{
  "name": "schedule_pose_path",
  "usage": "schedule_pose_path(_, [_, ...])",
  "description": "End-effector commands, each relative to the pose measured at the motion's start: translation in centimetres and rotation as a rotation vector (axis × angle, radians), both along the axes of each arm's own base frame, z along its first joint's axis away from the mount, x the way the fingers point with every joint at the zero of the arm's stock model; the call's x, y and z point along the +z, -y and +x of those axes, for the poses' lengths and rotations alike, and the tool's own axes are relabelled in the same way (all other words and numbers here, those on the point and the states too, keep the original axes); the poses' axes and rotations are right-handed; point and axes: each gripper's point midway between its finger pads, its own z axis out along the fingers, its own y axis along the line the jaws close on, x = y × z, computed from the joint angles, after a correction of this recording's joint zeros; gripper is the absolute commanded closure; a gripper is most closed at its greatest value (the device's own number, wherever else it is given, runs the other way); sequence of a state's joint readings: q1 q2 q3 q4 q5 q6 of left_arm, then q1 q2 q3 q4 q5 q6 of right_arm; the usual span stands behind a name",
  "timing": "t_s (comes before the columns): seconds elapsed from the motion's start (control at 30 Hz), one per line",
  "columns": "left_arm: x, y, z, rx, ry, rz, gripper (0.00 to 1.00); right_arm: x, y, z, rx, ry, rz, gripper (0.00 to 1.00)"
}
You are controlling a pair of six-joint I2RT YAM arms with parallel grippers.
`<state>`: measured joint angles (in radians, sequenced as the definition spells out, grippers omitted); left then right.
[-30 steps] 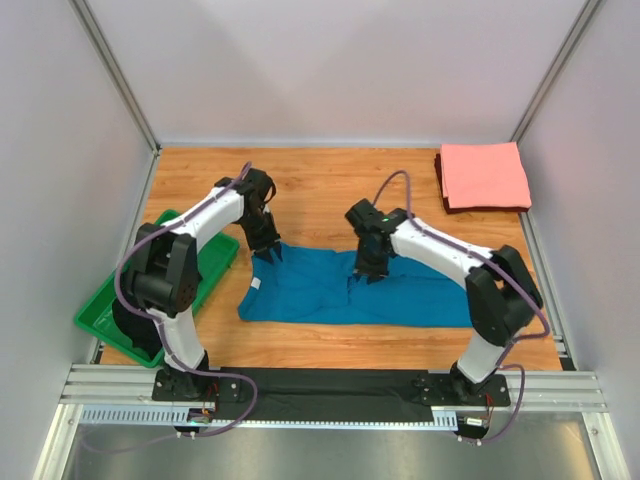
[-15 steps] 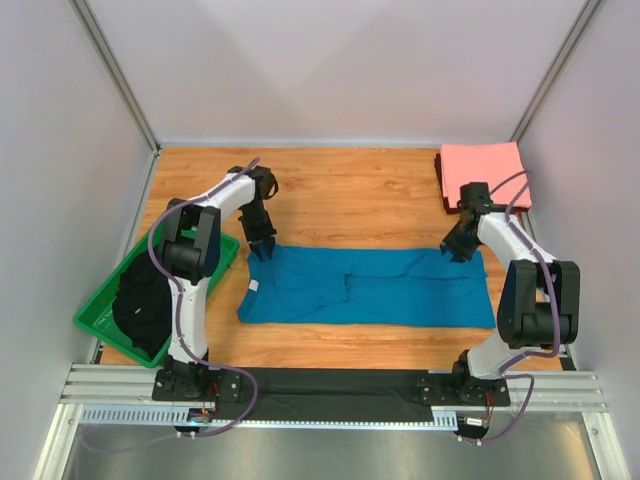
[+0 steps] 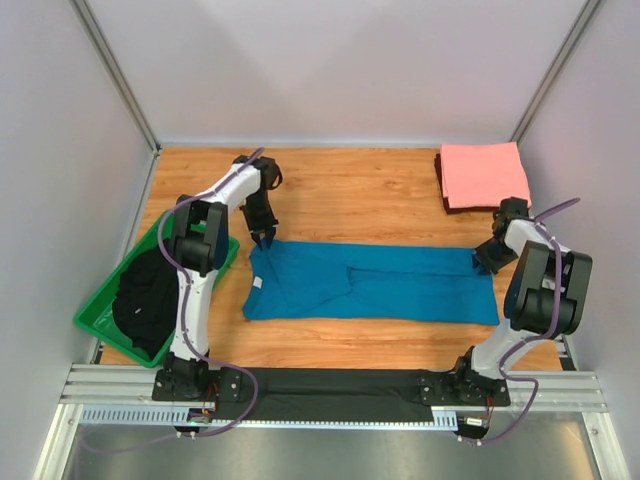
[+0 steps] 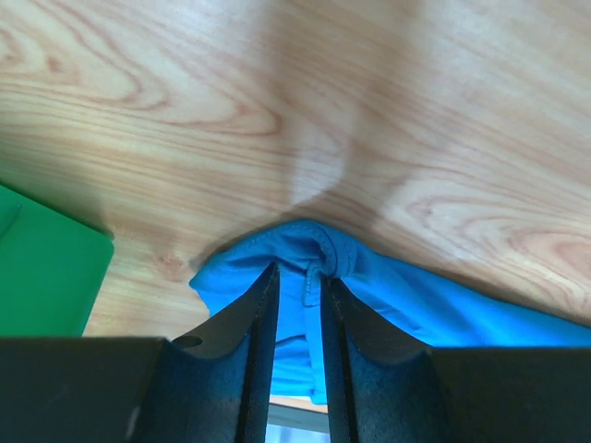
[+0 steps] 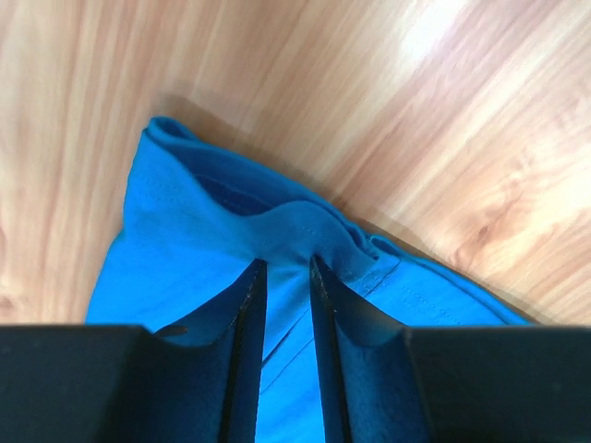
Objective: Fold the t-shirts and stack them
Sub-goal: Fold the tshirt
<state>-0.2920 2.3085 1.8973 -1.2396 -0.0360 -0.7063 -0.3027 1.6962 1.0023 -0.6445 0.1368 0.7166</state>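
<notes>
I need to turn the teal-blue strip with my left gripper, because it lies crosswise with its label end (image 3: 260, 282) by the green tray. I should swing that end toward the back (image 3: 318, 180) first and then fold the strip.
The teal-blue t-shirt (image 3: 380, 285) lies as a long folded strip across the table's middle, with a small white label (image 3: 258, 283) near its left end. My left gripper (image 3: 262, 238) is shut on the strip's far left corner; in the left wrist view the cloth (image 4: 416, 295) bunches between my gripper's (image 4: 297, 277) narrow jaws. My right gripper (image 3: 485, 258) is shut on the far right corner; in the right wrist view the cloth (image 5: 185, 231) rises in a ridge at my gripper (image 5: 286, 268). The salmon-pink t-shirt (image 3: 485, 175) lies folded at the back right.
A green tray (image 3: 215, 262) holding a dark cloth (image 3: 145, 300) sits at the left edge; its corner shows in the left wrist view (image 4: 46, 268). Grey walls close the table on three sides. Bare wood lies behind the blue strip.
My right gripper moved from the shirt's middle out to the right, passing over cloth already laid out in a long strip. My left gripper shifted slightly back while holding the left corner.
</notes>
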Motion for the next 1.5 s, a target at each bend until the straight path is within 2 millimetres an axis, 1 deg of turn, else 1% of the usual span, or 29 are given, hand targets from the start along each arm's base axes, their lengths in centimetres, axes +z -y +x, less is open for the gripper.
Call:
schedule_pose_path(0.0, [-0.1, -0.5, 1.2, 0.010, 0.018, 0.026, 0.68, -1.8, 2.8, 0.9, -0.088, 0.005, -0.038, 0.73])
schedule_pose_path(0.13, [0.0, 0.2, 3.0, -0.021, 0.041, -0.015, 0.68, -0.7, 3.3, 2.1, -0.079, 0.034, -0.020, 0.73])
schedule_pose_path(0.27, [3.5, 2.2, 6.7, -0.052, 0.189, -0.116, 0.66, 2.2, 2.9, 2.7, -0.059, 0.082, -0.004, 0.71])
schedule_pose_path(0.3, [5.4, 3.3, 7.6, -0.070, 0.241, -0.183, 0.66, 2.8, 2.3, 2.2, -0.050, 0.074, 0.024, 0.70])
schedule_pose_path(0.37, [8.2, 4.0, 8.6, -0.080, 0.320, -0.230, 0.64, 3.5, 1.1, 1.4, -0.016, 0.051, 0.066, 0.68])
schedule_pose_path(0.43, [9.6, 4.5, 8.4, -0.097, 0.341, -0.270, 0.64, 4.5, 0.5, 0.8, 0.030, 0.052, 0.066, 0.65])
schedule_pose_path(0.47, [10.7, 4.6, 7.6, -0.101, 0.344, -0.288, 0.64, 4.5, -0.3, -0.1, 0.048, 0.031, 0.086, 0.64])
schedule_pose_path(0.5, [10.8, 4.4, 6.9, -0.100, 0.328, -0.289, 0.63, 4.8, -0.5, -0.4, 0.060, 0.036, 0.088, 0.63])
schedule_pose_path(0.53, [11.0, 4.7, 6.0, -0.107, 0.317, -0.294, 0.64, 5.8, -1.0, -0.5, 0.084, 0.056, 0.077, 0.61])
schedule_pose_path(0.57, [11.2, 4.6, 4.3, -0.119, 0.296, -0.294, 0.64, 6.0, -1.5, -1.1, 0.106, 0.051, 0.075, 0.59])
schedule_pose_path(0.6, [11.3, 4.7, 3.2, -0.132, 0.287, -0.284, 0.64, 6.5, -2.5, -1.0, 0.136, 0.074, 0.103, 0.57])
schedule_pose_path(0.63, [11.3, 5.3, 1.9, -0.149, 0.273, -0.272, 0.64, 7.7, -3.5, -0.9, 0.170, 0.109, 0.099, 0.52])
schedule_pose_path(0.67, [11.3, 5.3, -0.3, -0.158, 0.254, -0.266, 0.64, 8.1, -4.2, -1.3, 0.190, 0.111, 0.106, 0.50])
schedule_pose_path(0.7, [11.2, 6.7, -1.5, -0.197, 0.262, -0.277, 0.64, 8.6, -4.8, -1.4, 0.209, 0.120, 0.108, 0.47])
schedule_pose_path(0.73, [11.1, 7.0, -3.5, -0.202, 0.244, -0.273, 0.65, 9.9, -6.1, -1.5, 0.251, 0.154, 0.106, 0.42])
schedule_pose_path(0.8, [10.8, 8.6, -5.6, -0.235, 0.237, -0.274, 0.67, 11.1, -8.0, -1.7, 0.303, 0.187, 0.117, 0.34])
schedule_pose_path(0.83, [10.1, 8.7, -7.1, -0.223, 0.207, -0.275, 0.68, 12.1, -8.7, -2.0, 0.320, 0.216, 0.120, 0.32])
schedule_pose_path(0.9, [9.3, 10.1, -8.3, -0.238, 0.211, -0.295, 0.71, 13.0, -10.6, -2.5, 0.367, 0.242, 0.144, 0.29])
schedule_pose_path(1.0, [7.0, 10.1, -9.7, -0.240, 0.168, -0.270, 0.72, 14.0, -11.9, -4.1, 0.385, 0.269, 0.165, 0.27])
schedule_pose_path(1.03, [5.9, 9.9, -10.0, -0.239, 0.142, -0.247, 0.73, 14.1, -12.3, -4.7, 0.391, 0.270, 0.174, 0.27])
schedule_pose_path(1.07, [5.1, 9.9, -9.8, -0.242, 0.142, -0.228, 0.73, 14.9, -12.5, -5.1, 0.393, 0.302, 0.179, 0.26])
schedule_pose_path(1.13, [3.6, 10.3, -9.4, -0.248, 0.105, -0.216, 0.73, 15.6, -12.5, -5.7, 0.394, 0.322, 0.171, 0.23])
schedule_pose_path(1.2, [2.7, 9.9, -9.1, -0.265, 0.059, -0.170, 0.73, 16.9, -12.2, -6.1, 0.401, 0.358, 0.141, 0.19])
schedule_pose_path(1.23, [2.1, 10.3, -8.0, -0.271, 0.048, -0.145, 0.74, 17.2, -12.1, -6.6, 0.409, 0.347, 0.129, 0.18])
schedule_pose_path(1.27, [1.9, 9.2, -7.9, -0.279, 0.024, -0.075, 0.74, 18.1, -11.8, -6.7, 0.409, 0.358, 0.111, 0.18])
schedule_pose_path(1.33, [1.1, 9.0, -6.1, -0.304, 0.030, -0.015, 0.74, 18.8, -11.6, -7.3, 0.416, 0.352, 0.096, 0.17])
schedule_pose_path(1.37, [1.0, 8.6, -5.9, -0.308, 0.020, 0.008, 0.74, 19.3, -11.6, -7.3, 0.414, 0.362, 0.091, 0.17])
schedule_pose_path(1.4, [0.6, 8.9, -4.7, -0.316, 0.029, 0.016, 0.74, 19.6, -11.6, -7.5, 0.413, 0.371, 0.089, 0.16])
schedule_pose_path(1.47, [0.5, 8.2, -3.7, -0.312, 0.030, 0.059, 0.74, 20.1, -11.7, -7.7, 0.390, 0.387, 0.096, 0.16])
